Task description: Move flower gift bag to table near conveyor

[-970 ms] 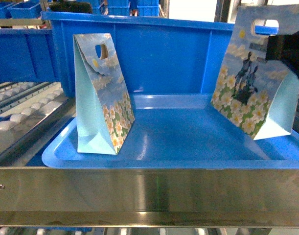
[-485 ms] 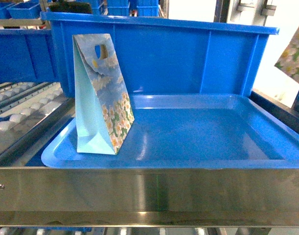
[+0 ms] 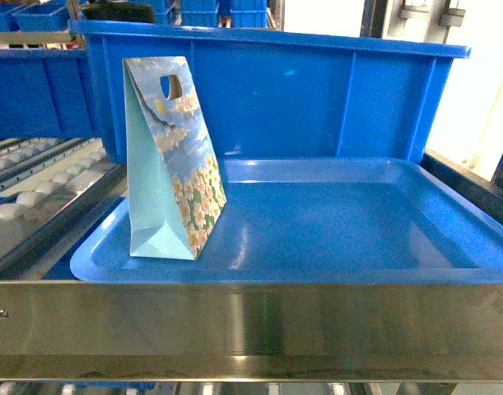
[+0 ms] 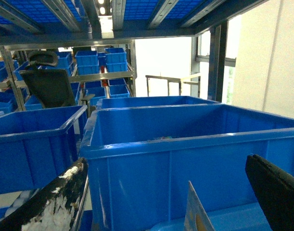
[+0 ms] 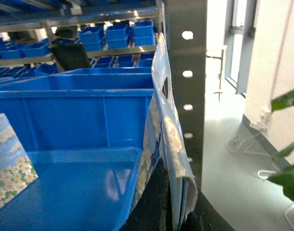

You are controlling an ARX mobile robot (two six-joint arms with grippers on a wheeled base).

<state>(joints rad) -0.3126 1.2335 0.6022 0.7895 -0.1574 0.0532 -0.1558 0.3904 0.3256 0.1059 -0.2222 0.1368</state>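
Observation:
The flower gift bag in the tray [image 3: 187, 156] is standing with crisp, flared sides [image 3: 155, 197], so I expect it to stay wedge-shaped when I carry it.
My right gripper [image 5: 183, 216] is shut on the top edge of a flower gift bag [image 5: 161, 120], blue with white daisies. The bag hangs beside the right rim of the blue tray [image 5: 65, 192], against a steel post [image 5: 185, 72]. Neither the held bag nor that gripper shows in the head view. A second flower gift bag [image 3: 169, 156] stands upright on the tray's left side. My left gripper [image 4: 166, 166] is open, its fingers wide apart above that bag's tip [image 4: 196, 214]. Conveyor rollers [image 3: 37, 185] slope at the left. The table is out of view.
A tall blue bin [image 3: 300, 90] stands behind the tray [image 3: 333, 263], with more bins on racks beyond. A steel rail [image 3: 251, 321] crosses the front. Right of the post are pale floor, cables and a green plant [image 5: 286, 178].
The right gripper carried its bag off the tray to the right, out of the head view. The left bag has not moved.

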